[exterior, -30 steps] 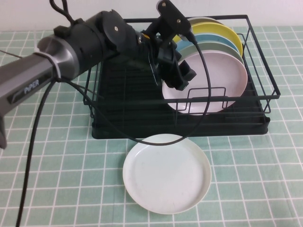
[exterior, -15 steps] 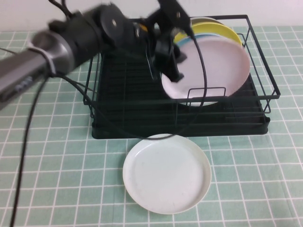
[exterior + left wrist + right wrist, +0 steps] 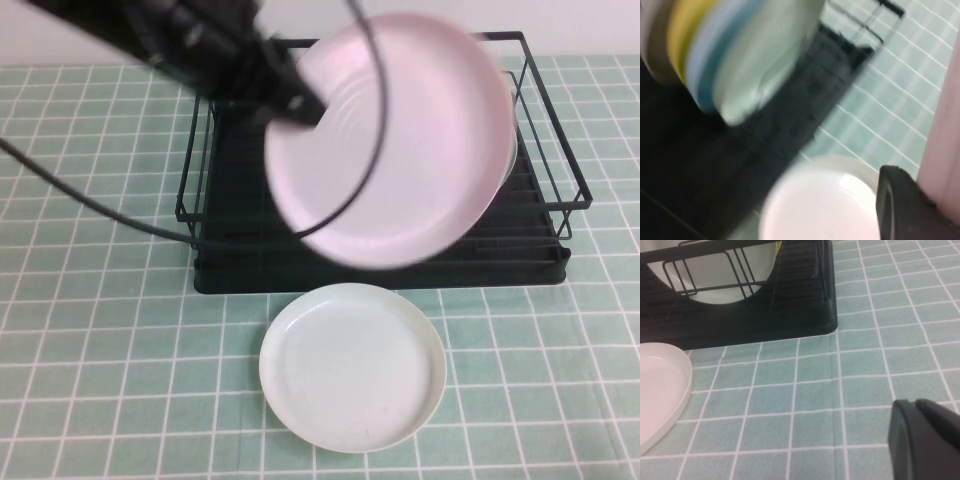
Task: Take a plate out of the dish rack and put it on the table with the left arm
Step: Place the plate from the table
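The pale pink plate [image 3: 425,140] is clear of the dish rack's wires, so the robot's left gripper should continue to go down to the empty white plate [image 3: 353,368] and let go there.
My left gripper [image 3: 303,103] is shut on the left rim of the pale pink plate [image 3: 400,140]. It holds the plate high above the black dish rack [image 3: 540,215], clear of the wires and tilted with its ringed upper face toward the high camera. In the left wrist view a black finger [image 3: 900,205] presses against the pink plate's edge [image 3: 946,120]. The left arm [image 3: 170,40] reaches in from the upper left with its cable looping across the plate. My right gripper [image 3: 927,440] is shut and empty, low over the tiled table [image 3: 790,405], right of the rack.
A white plate [image 3: 352,365] lies flat on the table [image 3: 100,350] in front of the rack; it also shows in the right wrist view [image 3: 660,385]. Yellow [image 3: 682,35], blue [image 3: 707,60] and mint-green [image 3: 760,55] plates stand in the rack.
The left arm has lifted the pink plate up out of the rack and toward the camera. The plates behind it are now mostly hidden in the high view.
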Motion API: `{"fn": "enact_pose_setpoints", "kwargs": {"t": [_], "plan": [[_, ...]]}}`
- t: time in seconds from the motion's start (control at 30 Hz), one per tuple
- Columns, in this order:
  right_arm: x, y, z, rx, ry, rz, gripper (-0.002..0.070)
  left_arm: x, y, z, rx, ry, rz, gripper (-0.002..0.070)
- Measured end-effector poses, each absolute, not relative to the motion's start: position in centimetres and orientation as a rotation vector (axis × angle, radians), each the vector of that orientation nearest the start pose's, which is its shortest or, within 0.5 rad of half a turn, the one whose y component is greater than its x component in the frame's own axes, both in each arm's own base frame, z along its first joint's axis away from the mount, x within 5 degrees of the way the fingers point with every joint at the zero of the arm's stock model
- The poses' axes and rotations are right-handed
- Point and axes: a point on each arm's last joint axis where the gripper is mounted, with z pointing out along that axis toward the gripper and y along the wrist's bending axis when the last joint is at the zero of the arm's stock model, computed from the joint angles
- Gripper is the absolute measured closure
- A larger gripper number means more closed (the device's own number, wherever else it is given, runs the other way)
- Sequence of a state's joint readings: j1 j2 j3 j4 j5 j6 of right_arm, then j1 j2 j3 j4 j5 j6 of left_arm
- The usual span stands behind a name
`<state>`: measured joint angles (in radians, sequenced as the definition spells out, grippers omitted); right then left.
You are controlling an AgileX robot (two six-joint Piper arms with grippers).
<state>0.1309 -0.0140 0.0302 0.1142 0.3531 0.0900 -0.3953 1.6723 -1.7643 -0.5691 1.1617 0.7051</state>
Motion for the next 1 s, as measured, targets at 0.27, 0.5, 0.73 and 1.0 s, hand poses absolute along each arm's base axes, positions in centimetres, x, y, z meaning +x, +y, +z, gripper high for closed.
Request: {"fn": "enact_pose_setpoints", "kwargs": {"t": [0.27,0.5,0.73,1.0], "plan": [[5.2,1.0,17.2,0.034,1.859,0.265,0.0694,28.3,-14.7,34.7,1.025,2.348,-0.870,0.0608],[5.2,1.0,17.2,0.034,1.859,0.265,0.0694,26.4,-14.0,26.6,0.876,2.528,-0.926,0.0608],[5.2,1.0,17.2,0.034,1.859,0.265,0.0694,27.8,-14.5,23.3,0.844,2.546,-0.948,0.0608],[5.2,1.0,17.2,0.034,1.859,0.265,0.0694,28.7,-14.8,22.1,0.856,2.509,-0.946,0.0603]]}}
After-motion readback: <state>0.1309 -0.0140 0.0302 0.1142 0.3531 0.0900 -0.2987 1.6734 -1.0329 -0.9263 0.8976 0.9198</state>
